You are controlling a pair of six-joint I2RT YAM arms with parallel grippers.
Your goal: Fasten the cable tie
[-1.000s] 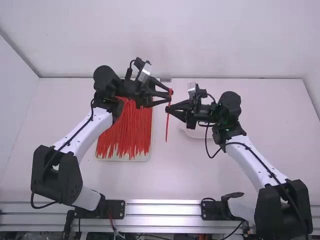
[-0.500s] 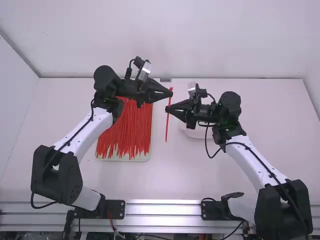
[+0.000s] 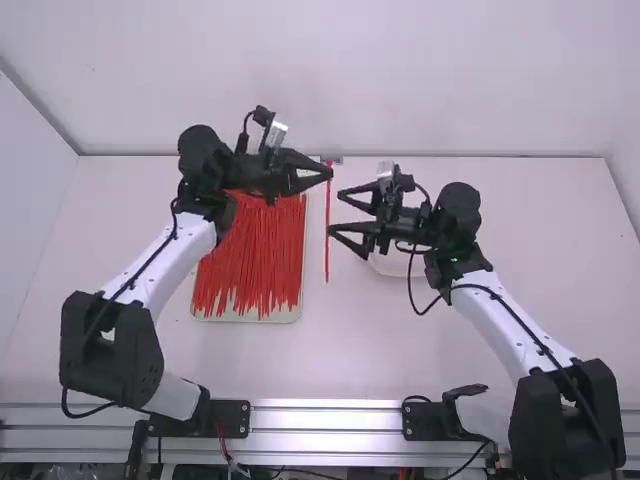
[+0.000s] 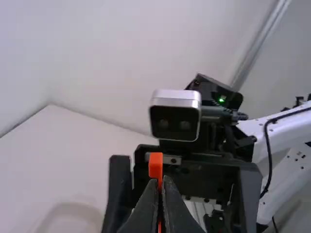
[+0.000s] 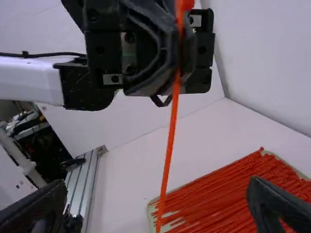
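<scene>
I expect the cable tie (image 3: pixel 327 232) to bend into a round loop when I bring its tail up to the head, because the thin strap (image 5: pixel 172 130) hangs in a slight curve.
A single red cable tie (image 3: pixel 326 230) hangs straight down above the table, just right of the pile. My left gripper (image 3: pixel 324 172) is shut on its upper end, and the orange head (image 4: pixel 155 166) sticks out between the closed fingertips. My right gripper (image 3: pixel 340 212) stands open just right of the tie, one finger high and one low, touching nothing. From the right wrist the tie (image 5: pixel 171 126) runs down from the left gripper (image 5: pixel 146 48), with my own two fingers (image 5: pixel 274 208) spread wide on either side.
A pile of red cable ties (image 3: pixel 255 255) lies on a beige board (image 3: pixel 250 316) left of the middle, seen also as loose ties (image 5: pixel 228 194) below. A shallow white dish (image 3: pixel 385 266) sits under the right wrist. The right arm's camera (image 4: pixel 175 114) faces the left wrist.
The left gripper has closed on the tie's upper end and drawn slightly left. The right gripper has opened and let go of the tie, which now hangs straight.
</scene>
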